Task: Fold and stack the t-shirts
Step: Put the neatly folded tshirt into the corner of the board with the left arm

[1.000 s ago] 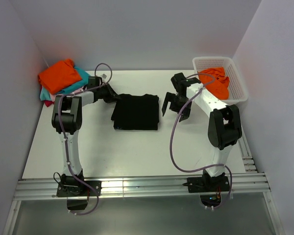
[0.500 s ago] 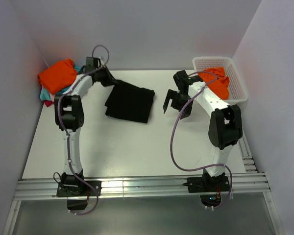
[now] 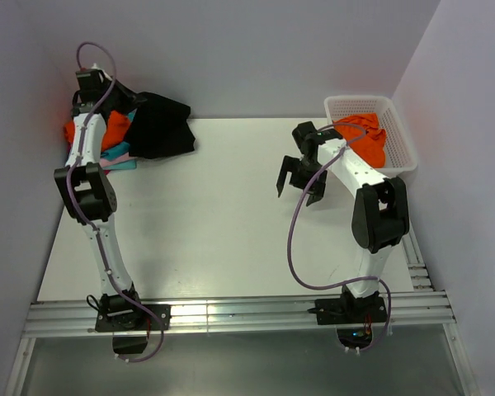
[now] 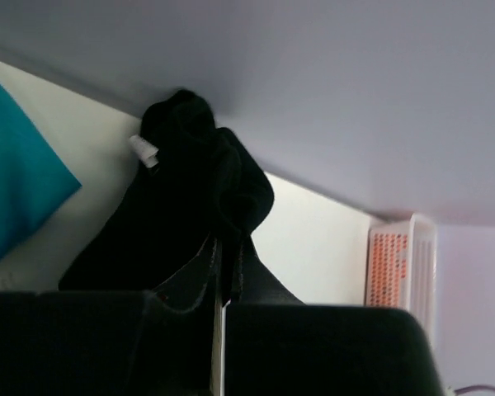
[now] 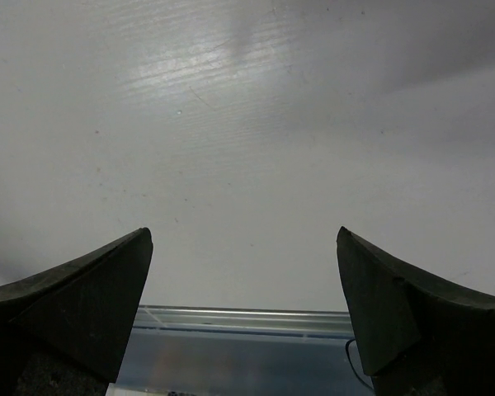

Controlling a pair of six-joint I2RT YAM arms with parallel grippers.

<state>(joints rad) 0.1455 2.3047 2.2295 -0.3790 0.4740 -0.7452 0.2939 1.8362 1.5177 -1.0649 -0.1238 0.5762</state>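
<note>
The folded black t-shirt (image 3: pixel 165 128) hangs spread out beyond the stack's edge, so my left gripper should now pull it over the orange shirt (image 3: pixel 115 129) until it covers the stack.
The folded black t-shirt (image 3: pixel 158 124) hangs from my left gripper (image 3: pixel 107 87), which is shut on its edge and holds it above the stack at the far left corner. In the left wrist view the black t-shirt (image 4: pixel 181 206) droops away from the shut jaws. The stack holds an orange shirt (image 3: pixel 115 124), a teal shirt (image 3: pixel 120 151) and a pink shirt (image 3: pixel 107 163); the teal shirt also shows in the left wrist view (image 4: pixel 16 190). Another orange shirt (image 3: pixel 365 136) lies in the white basket (image 3: pixel 404 144). My right gripper (image 3: pixel 300 186) is open and empty over bare table.
The white lattice basket stands at the far right against the wall and shows in the left wrist view (image 4: pixel 400 260). Walls close the left, back and right sides. A metal rail (image 3: pixel 231 312) runs along the near edge. The white table (image 3: pixel 223 231) lies between the arms.
My left gripper lifted the black t-shirt off the middle of the table and carried it left and back, over the stack. The right gripper stayed open with little movement.
</note>
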